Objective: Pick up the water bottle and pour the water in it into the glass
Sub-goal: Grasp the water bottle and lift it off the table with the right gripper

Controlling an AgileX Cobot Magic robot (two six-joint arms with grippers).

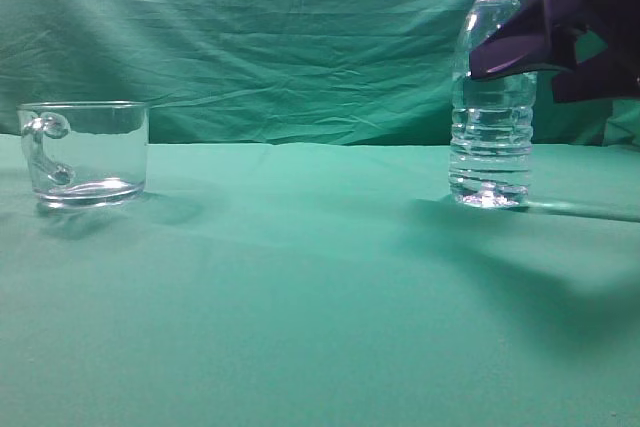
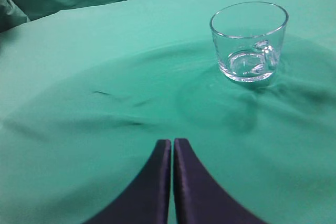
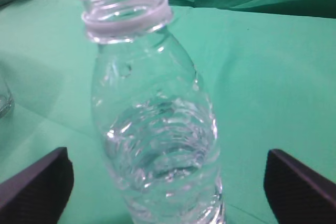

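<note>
My right gripper keeps moving in and down until its open fingers, with the upright water bottle [image 3: 157,121] standing between them, straddle its ribbed body [image 1: 491,121], and then close.
The water bottle [image 1: 491,117] stands upright and uncapped on the green cloth at the right, with clear water [image 1: 490,142] filling its ribbed lower body. It fills the right wrist view [image 3: 152,129]. My right gripper [image 3: 168,182] is open, its two dark fingers set wide on either side of the bottle and not touching it; in the exterior view it shows at the bottle's upper body [image 1: 540,47]. The glass [image 1: 85,152] stands empty at the far left, handle toward the camera, and shows in the left wrist view [image 2: 249,40]. My left gripper [image 2: 172,145] is shut and empty, well short of the glass.
A green cloth [image 1: 300,277] covers the table and hangs as a backdrop [image 1: 250,27]. Bare cloth lies between glass and bottle. A thin clear rod-like streak [image 1: 585,210] lies on the cloth right of the bottle's base.
</note>
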